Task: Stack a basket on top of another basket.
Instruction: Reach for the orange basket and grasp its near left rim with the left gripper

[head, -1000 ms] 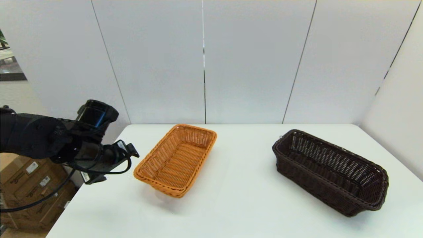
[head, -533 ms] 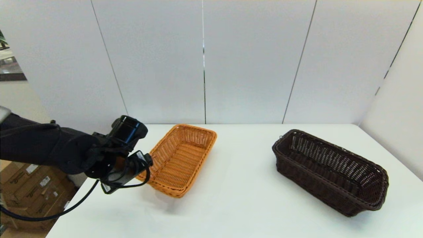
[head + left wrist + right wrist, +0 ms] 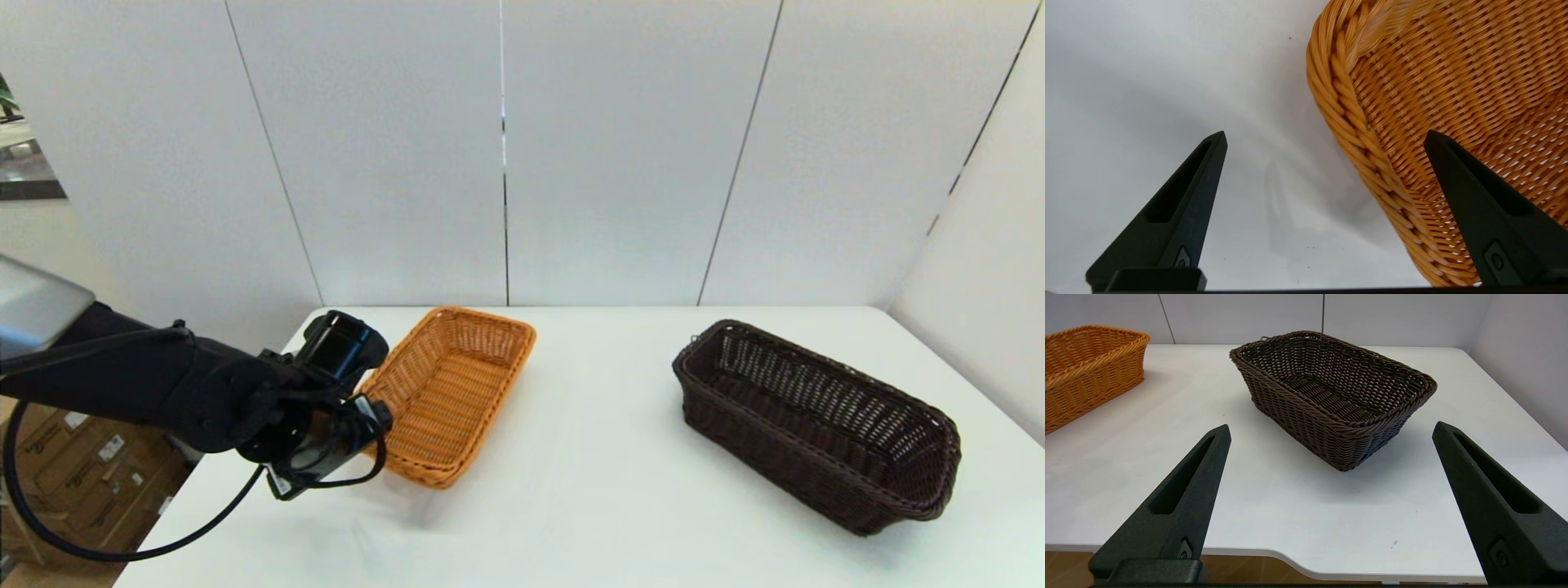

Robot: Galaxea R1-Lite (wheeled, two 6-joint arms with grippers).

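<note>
The braided rim (image 3: 1362, 147) lies at a slant between the open fingers of the robot's left gripper, so the orange basket (image 3: 451, 403) will swing into line once that gripper closes.
The orange-tan woven basket (image 3: 445, 392) lies on the left part of the white table (image 3: 571, 506). The dark brown basket (image 3: 816, 425) stands apart from it on the right. My left gripper (image 3: 367, 425) is at the orange basket's near left corner. In the left wrist view the left gripper (image 3: 1325, 135) is open, with the braided rim of the orange basket (image 3: 1433, 73) running between its fingers: one finger over the inside, the other over bare table. My right gripper (image 3: 1332, 425) is open and empty, back at the table's front edge, facing the dark basket (image 3: 1331, 392).
Grey wall panels stand close behind the table and along its right side. Cardboard boxes (image 3: 73, 465) sit on the floor left of the table. The table's front edge (image 3: 1290, 555) lies just under the right gripper.
My left arm has swung right and down from beside the table to the orange basket's near left corner. Neither basket has moved.
</note>
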